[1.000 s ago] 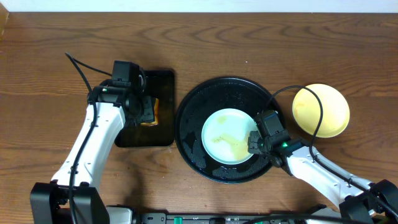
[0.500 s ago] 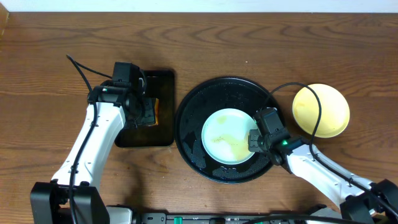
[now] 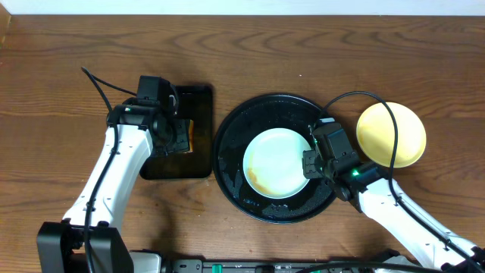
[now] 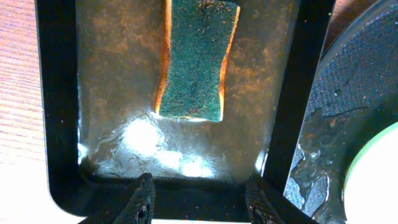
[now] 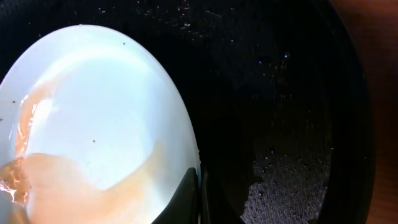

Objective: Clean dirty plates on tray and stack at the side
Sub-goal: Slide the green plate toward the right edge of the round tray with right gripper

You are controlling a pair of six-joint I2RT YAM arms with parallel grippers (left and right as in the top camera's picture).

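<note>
My right gripper's fingers have a shallow hold on the mint-white plate's rim point(image 5: 196, 152), so I should open them, reach lower around the plate's rim point(image 3: 305, 182) and take a deeper grip before I lift the plate.
A mint-white plate point(image 3: 276, 163) with a brown sauce smear at its lower left lies in the large round black tray point(image 3: 235, 125). My right gripper point(image 3: 309, 163) is shut on the plate's right rim and holds that side tilted up. In the right wrist view the plate point(image 5: 93, 124) has its rim pinched at my gripper point(image 5: 200, 205) over the wet tray floor point(image 5: 292, 124). A pale yellow plate point(image 3: 391, 134) lies upside down on the wood to the right of the tray. My left gripper point(image 3: 176, 135) is open and empty above the sponge tray. A third plate is not in view.
A small rectangular black tray point(image 3: 182, 163) with a green-yellow sponge point(image 4: 198, 59) sits left of the round tray, and my left gripper point(image 4: 199, 202) hovers at its near rim. The right arm's cable point(image 3: 364, 98) loops over the round tray's right edge. Brown wood tabletop point(image 3: 303, 45) surrounds both.
My right gripper has moved up, tilting the mint-white plate's right side upward; the sauce now pools at the plate's lower left. The left arm has not moved.
</note>
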